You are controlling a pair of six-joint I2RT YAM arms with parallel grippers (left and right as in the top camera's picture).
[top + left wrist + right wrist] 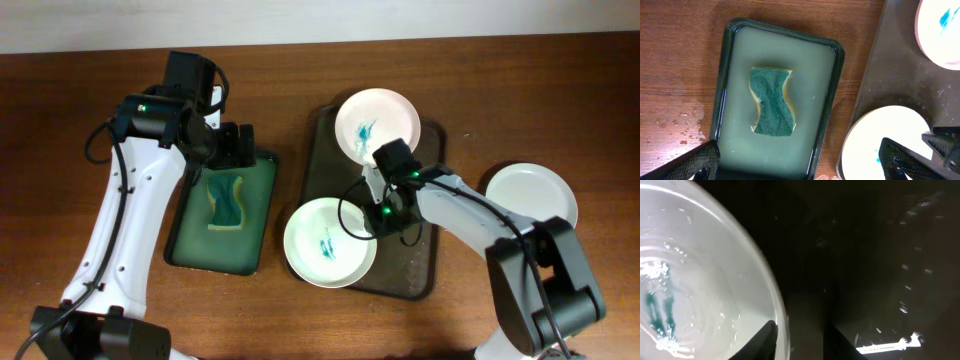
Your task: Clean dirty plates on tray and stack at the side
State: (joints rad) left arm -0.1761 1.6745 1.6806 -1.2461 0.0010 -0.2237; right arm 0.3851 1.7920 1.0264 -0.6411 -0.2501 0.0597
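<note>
The front dirty plate sticks out over the brown tray's edge (290, 248), so the robot's right gripper should pull the plate all the way onto the tray (402, 262) before the left gripper scrubs it.
A dirty white plate (330, 243) with teal smears lies at the front left of the brown tray (425, 270), overhanging its left edge. My right gripper (385, 215) is closing on its right rim, with one finger inside the plate (700, 280) and one outside; the jaws (802, 342) straddle the rim. A second dirty plate (377, 122) sits at the back of the tray. A clean plate (530, 195) lies on the table to the right. My left gripper (802, 167) is open and empty, above the green sponge (772, 102) in the green tray (827, 120).
The green tray (185, 240) holds shallow water and stands left of the brown tray. The front dirty plate (890, 140) and the back one (940, 30) show at the right of the left wrist view. Bare wood surrounds both trays.
</note>
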